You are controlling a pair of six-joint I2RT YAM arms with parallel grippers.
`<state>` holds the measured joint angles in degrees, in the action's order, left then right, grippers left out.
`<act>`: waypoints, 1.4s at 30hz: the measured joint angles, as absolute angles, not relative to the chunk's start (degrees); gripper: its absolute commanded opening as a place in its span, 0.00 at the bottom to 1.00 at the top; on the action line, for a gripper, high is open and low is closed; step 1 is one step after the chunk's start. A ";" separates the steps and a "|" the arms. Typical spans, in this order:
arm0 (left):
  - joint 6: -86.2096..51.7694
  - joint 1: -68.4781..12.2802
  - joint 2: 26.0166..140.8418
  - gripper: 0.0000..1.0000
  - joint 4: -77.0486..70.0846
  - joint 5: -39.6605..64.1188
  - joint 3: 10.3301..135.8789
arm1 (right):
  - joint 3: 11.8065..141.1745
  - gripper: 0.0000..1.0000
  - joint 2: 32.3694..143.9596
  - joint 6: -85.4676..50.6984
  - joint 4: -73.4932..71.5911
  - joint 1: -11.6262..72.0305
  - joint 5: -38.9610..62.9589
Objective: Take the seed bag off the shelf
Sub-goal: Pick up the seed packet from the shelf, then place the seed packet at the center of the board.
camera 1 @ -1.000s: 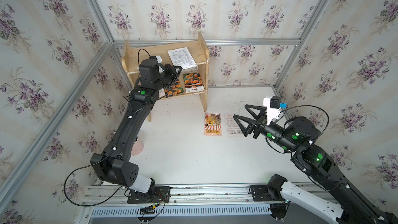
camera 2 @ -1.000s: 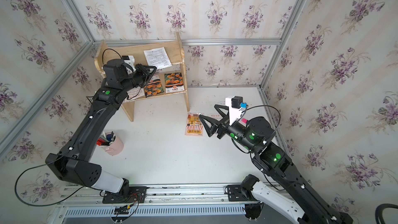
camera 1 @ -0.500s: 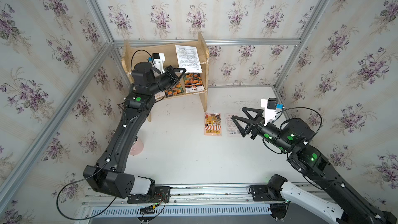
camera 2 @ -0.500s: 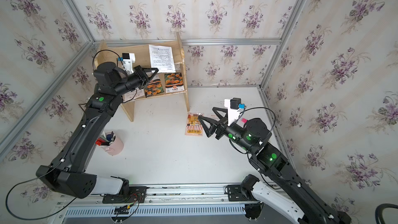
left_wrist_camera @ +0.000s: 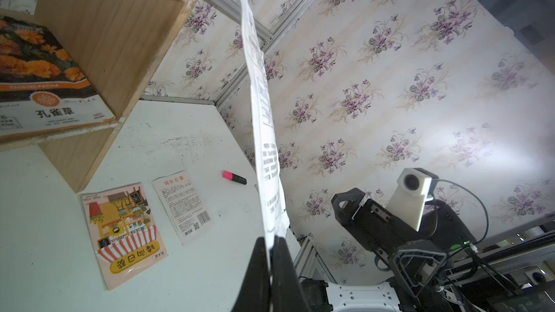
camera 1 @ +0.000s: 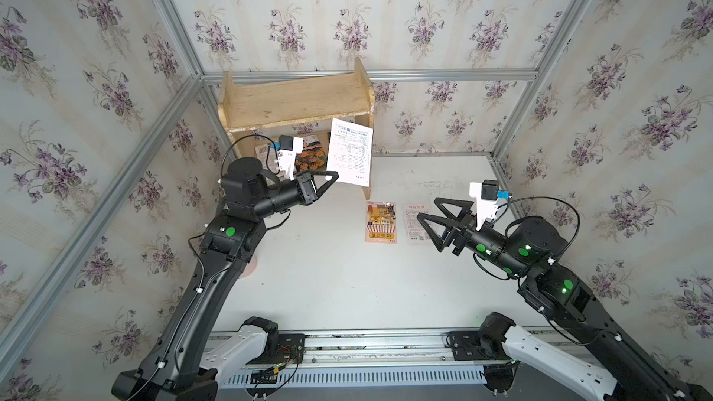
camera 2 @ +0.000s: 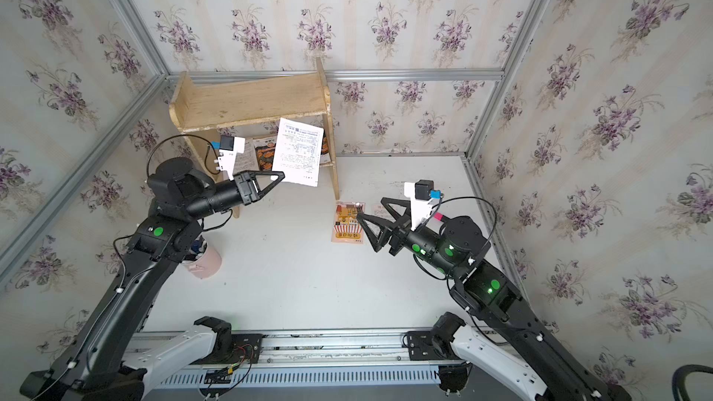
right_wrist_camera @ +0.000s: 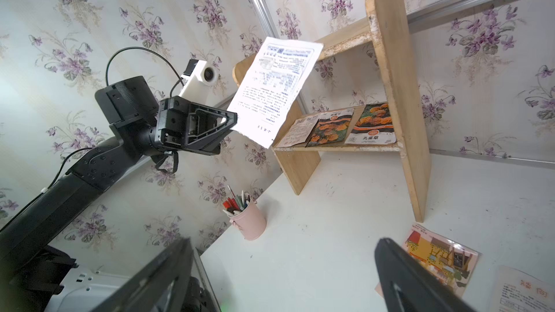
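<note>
I keep lowering the seed bag [camera 1: 350,153] with my left gripper, as it hangs clear of the shelf, to the free table [camera 1: 344,218] beside the colourful packet and let go of it there.
The seed bag [camera 1: 349,156] is a white packet printed with small text. It hangs in the air in front of the pale wooden shelf [camera 1: 293,102], clear of the top board, and shows in both top views [camera 2: 297,156]. My left gripper [camera 1: 335,177] is shut on its lower corner. In the left wrist view the bag [left_wrist_camera: 264,115] rises edge-on from the closed left gripper [left_wrist_camera: 271,241]. The right wrist view shows the bag [right_wrist_camera: 273,91] and shelf [right_wrist_camera: 390,70] side-on. My right gripper [camera 1: 426,208] hovers open over the table with nothing in it [right_wrist_camera: 283,241].
Orange-flower seed packets [right_wrist_camera: 372,124] lie on the shelf's lower tier. Two packets, one colourful [camera 1: 381,221] and one white [camera 1: 418,221], lie flat on the table below the right gripper. A pink pen cup [camera 2: 202,260] stands by the left arm. A pink highlighter [left_wrist_camera: 234,177] lies near the wall.
The left gripper closed on the seed bag lying on the top board, then drew it forward off the shelf into the air. The right arm barely shifted.
</note>
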<state>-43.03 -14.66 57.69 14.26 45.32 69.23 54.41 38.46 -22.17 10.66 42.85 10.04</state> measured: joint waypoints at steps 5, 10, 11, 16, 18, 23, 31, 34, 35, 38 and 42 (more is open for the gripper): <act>-41.76 -14.72 53.10 0.00 16.16 44.29 63.07 | 54.78 1.00 36.75 -19.18 17.10 42.85 10.76; -40.75 -14.70 49.91 0.00 16.93 43.16 56.25 | 54.08 1.00 35.07 -17.80 23.86 42.85 10.07; -40.66 -14.72 49.78 0.00 16.91 42.70 54.65 | 53.71 1.00 34.59 -17.78 24.82 42.85 9.91; -40.21 -14.72 49.17 0.00 16.53 41.15 48.01 | 51.35 1.00 32.84 -17.80 27.64 42.83 9.52; -39.51 -14.72 49.54 0.00 16.05 40.62 46.44 | 49.71 1.00 32.10 -17.89 28.51 42.83 9.10; -37.89 -14.72 51.77 0.00 13.58 39.07 41.98 | 45.36 1.00 29.36 -19.22 30.02 42.83 8.05; -35.90 -14.72 59.96 0.00 7.92 37.15 37.52 | 43.81 1.00 27.20 -20.80 31.38 42.83 6.04; -34.94 -14.72 64.42 0.00 5.02 36.23 37.01 | 44.03 1.00 27.22 -20.82 31.92 42.83 5.43; -34.87 -14.72 65.82 0.00 4.05 36.14 36.84 | 44.07 1.00 27.24 -20.82 32.08 42.83 5.43; -34.50 -14.72 70.19 0.00 1.04 35.55 36.38 | 44.14 1.00 27.44 -20.82 32.73 42.83 5.39; -33.69 -14.72 76.62 0.00 -2.76 34.57 36.58 | 44.14 1.00 27.53 -20.82 33.23 42.83 5.21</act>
